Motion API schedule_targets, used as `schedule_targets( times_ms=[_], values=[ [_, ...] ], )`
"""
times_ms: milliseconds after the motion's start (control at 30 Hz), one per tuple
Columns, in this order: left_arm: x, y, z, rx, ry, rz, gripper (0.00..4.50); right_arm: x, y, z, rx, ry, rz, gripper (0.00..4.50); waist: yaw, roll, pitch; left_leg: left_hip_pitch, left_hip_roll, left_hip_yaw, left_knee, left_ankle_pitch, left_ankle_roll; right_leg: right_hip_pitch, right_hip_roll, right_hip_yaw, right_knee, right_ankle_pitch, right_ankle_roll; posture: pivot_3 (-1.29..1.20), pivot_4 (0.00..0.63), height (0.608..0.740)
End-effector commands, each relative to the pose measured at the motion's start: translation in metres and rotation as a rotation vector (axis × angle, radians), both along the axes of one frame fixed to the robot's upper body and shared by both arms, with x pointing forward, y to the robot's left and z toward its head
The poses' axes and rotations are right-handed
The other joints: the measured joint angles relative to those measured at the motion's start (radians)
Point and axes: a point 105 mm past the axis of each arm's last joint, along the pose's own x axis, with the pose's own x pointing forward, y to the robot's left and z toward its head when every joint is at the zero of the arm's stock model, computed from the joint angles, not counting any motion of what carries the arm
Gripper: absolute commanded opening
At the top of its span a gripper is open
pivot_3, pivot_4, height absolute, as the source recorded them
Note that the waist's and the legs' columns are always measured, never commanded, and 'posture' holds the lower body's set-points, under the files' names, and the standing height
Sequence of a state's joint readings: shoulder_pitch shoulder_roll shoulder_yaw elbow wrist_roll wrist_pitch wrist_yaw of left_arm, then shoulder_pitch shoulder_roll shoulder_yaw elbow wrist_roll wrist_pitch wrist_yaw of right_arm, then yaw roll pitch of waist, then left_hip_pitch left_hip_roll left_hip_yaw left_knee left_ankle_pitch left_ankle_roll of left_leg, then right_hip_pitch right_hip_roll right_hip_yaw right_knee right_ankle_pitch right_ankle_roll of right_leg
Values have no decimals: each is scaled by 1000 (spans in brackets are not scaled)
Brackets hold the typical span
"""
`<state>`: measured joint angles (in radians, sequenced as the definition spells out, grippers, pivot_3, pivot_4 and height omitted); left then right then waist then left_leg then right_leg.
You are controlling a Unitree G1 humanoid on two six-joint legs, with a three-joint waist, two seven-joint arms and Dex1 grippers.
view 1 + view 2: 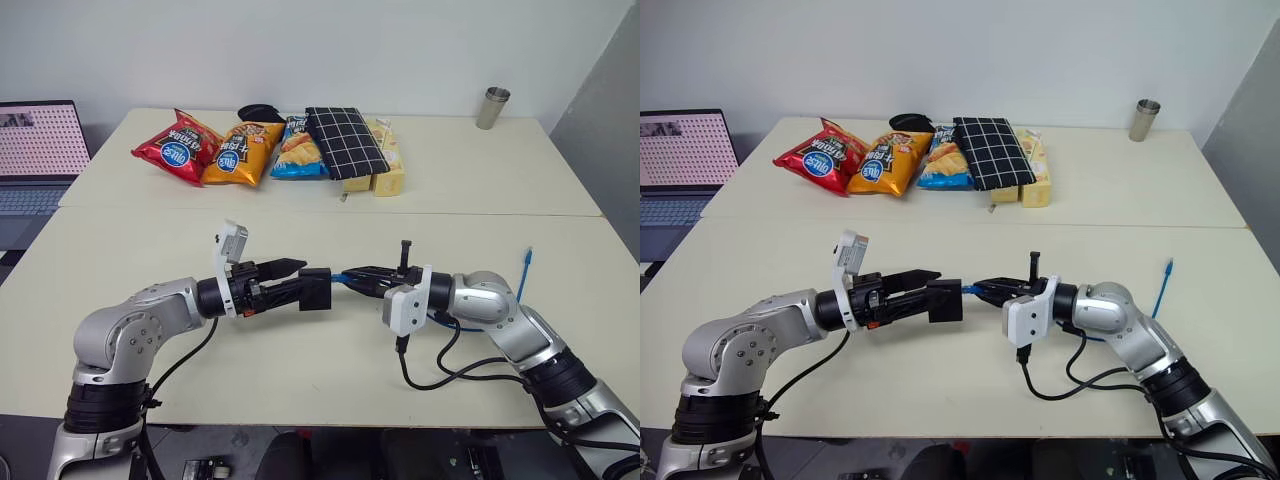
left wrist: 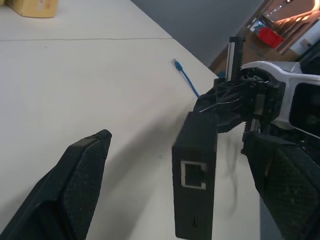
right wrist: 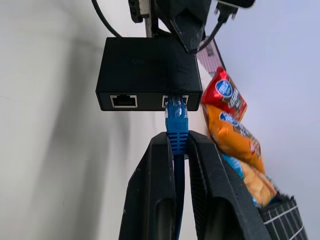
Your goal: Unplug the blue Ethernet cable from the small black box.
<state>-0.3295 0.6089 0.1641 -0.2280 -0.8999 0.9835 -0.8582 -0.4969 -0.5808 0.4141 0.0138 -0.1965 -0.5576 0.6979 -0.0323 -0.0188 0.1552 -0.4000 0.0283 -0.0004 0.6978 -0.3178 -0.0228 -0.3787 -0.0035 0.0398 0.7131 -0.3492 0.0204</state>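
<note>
The small black box (image 3: pixel 147 72) hangs off-centre at the ends of my left gripper's open fingers. Next, my left gripper reaches further over the box's end (image 2: pixel 194 185) and clamps it before unplugging.
The small black box (image 1: pixel 315 288) hangs above the table's front half, between the wide-apart fingers of my left gripper (image 1: pixel 303 280). In the left wrist view a gap shows on each side of the box (image 2: pixel 195 180). The blue Ethernet cable's plug (image 3: pixel 176 120) sits in one of the box's three ports (image 3: pixel 147 65). My right gripper (image 3: pixel 176 137) is shut on the cable just behind that plug, pointing toward the left gripper. The rest of the cable (image 1: pixel 520 285) runs back past the right arm, and its free end (image 1: pixel 526 258) lies on the table.
Red, orange and blue snack bags (image 1: pixel 232 152), a black white-checked pouch (image 1: pixel 345 142) and yellow boxes (image 1: pixel 388 170) line the far table. A metal cup (image 1: pixel 492 107) stands at the back right. An open laptop (image 1: pixel 35 150) sits at the far left.
</note>
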Motion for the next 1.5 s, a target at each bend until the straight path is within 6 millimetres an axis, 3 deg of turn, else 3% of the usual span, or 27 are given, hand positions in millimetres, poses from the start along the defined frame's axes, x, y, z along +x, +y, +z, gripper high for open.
schedule_targets(
  times_ms=[33,500,567,633,700,967,1200,1500],
  values=[
    [-5,3,13,-26,-33,-25,3616,1,-2,14,15,-84,26,113,0,0,0,0,0,0,0,0,0,0,0,0,0,0,0,0,150,740],
    [-18,3,5,16,-4,-111,766,-1,-1,21,43,-120,47,110,1,0,0,0,0,0,0,0,0,0,0,0,0,0,0,0,150,740],
    [-13,7,6,-11,7,-88,766,-1,-2,22,49,-121,46,110,1,0,0,0,0,0,0,0,0,0,0,0,0,0,0,0,150,740],
    [-15,7,6,-8,3,-110,1466,0,-2,23,54,-117,41,110,1,0,0,0,0,0,0,0,0,0,0,0,0,0,0,0,150,740],
    [-20,4,8,-22,13,-143,1634,1,-2,24,59,-112,37,110,1,0,0,0,0,0,0,0,0,0,0,0,0,0,0,0,150,740],
    [-28,2,0,10,37,-178,3284,2,-2,25,61,-107,32,110,0,0,0,0,0,0,0,0,0,0,0,0,0,0,0,0,150,740],
    [-22,-3,-1,-42,40,-164,3300,-1,0,26,65,-114,41,110,1,0,0,0,0,0,0,0,0,0,0,0,0,0,0,0,150,740],
    [-18,-9,0,-71,32,-181,1607,-5,4,25,67,-115,56,109,1,0,0,0,0,0,0,0,0,0,0,0,0,0,0,0,150,740]
  ],
)
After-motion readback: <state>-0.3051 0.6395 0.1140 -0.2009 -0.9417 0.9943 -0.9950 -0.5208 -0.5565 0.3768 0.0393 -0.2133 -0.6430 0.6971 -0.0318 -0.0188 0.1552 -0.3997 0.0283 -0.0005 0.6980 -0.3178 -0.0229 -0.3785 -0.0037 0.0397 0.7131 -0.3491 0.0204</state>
